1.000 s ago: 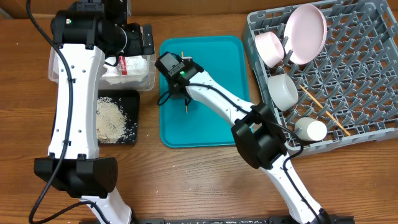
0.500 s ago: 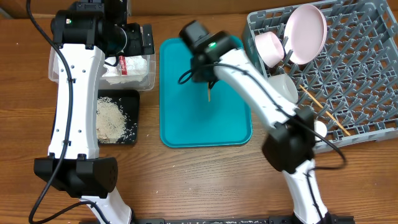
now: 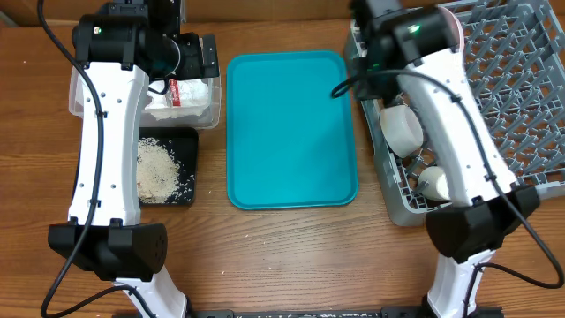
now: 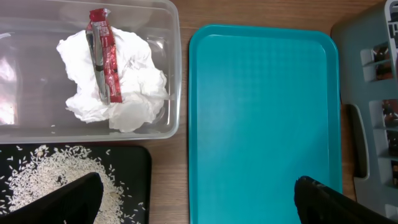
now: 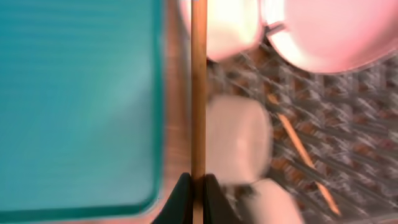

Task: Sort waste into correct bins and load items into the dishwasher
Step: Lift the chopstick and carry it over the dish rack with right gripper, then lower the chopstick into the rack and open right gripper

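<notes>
My right gripper should keep going, as there are free pegs [image 5: 339, 146] around the other chopstick in the grey dish rack. It should move on toward that chopstick [image 5: 303, 151] and let go of its wooden chopstick there.
The red wrapper [image 4: 102, 53] lies on crumpled white tissue [image 4: 130, 99] in the clear tub [image 4: 171, 37]. Rice [image 4: 43, 183] lies in the black tray [image 4: 142, 186]. My left gripper [image 4: 196, 186] hangs open and empty above them. My right gripper [image 5: 198, 186] is shut on a wooden chopstick [image 5: 198, 81], above the left edge of the grey dish rack [image 3: 530, 106]. The rack holds the pink plate [image 5: 336, 31], a pink bowl [image 5: 227, 28], a white bowl [image 3: 402, 128], the white cup [image 3: 434, 183] and the other chopstick [image 5: 301, 155].
The large teal tray [image 3: 291, 132] lies between the bins and the rack, with nothing on it. The clear tub [image 3: 207, 110] stands behind the black tray [image 3: 188, 168] at the left. My right arm hides the rack's far left corner in the overhead view.
My right arm has swung right with the chopstick, from over the teal tray to over the rack's left edge. The left arm has not moved.
</notes>
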`<act>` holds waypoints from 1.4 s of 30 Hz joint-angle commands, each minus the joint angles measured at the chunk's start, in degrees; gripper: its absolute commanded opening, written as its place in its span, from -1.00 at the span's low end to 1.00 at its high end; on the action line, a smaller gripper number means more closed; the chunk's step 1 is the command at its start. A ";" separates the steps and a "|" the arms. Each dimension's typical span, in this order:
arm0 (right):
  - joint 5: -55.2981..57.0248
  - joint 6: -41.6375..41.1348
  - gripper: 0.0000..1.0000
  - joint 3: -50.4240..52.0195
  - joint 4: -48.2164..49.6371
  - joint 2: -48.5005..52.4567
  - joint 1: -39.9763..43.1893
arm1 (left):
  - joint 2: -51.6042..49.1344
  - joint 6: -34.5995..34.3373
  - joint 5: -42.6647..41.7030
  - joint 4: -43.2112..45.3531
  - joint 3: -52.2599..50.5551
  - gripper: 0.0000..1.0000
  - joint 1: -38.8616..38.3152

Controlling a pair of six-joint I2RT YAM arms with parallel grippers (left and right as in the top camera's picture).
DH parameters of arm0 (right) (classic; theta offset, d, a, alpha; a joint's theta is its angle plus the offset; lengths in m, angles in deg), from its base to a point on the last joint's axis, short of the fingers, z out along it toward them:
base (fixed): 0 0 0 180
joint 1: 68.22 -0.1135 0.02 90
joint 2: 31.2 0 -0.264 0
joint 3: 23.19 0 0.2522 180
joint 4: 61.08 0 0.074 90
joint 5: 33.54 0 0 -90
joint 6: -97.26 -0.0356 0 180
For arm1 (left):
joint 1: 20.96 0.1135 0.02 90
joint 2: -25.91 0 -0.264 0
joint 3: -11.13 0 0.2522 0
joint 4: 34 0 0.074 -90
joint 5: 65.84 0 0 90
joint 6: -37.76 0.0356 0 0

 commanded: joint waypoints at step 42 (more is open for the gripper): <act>-17.62 18.95 1.00 -8.39 -3.06 -4.20 22.45 | 0.22 0.52 0.37 0.07 0.59 1.00 -0.07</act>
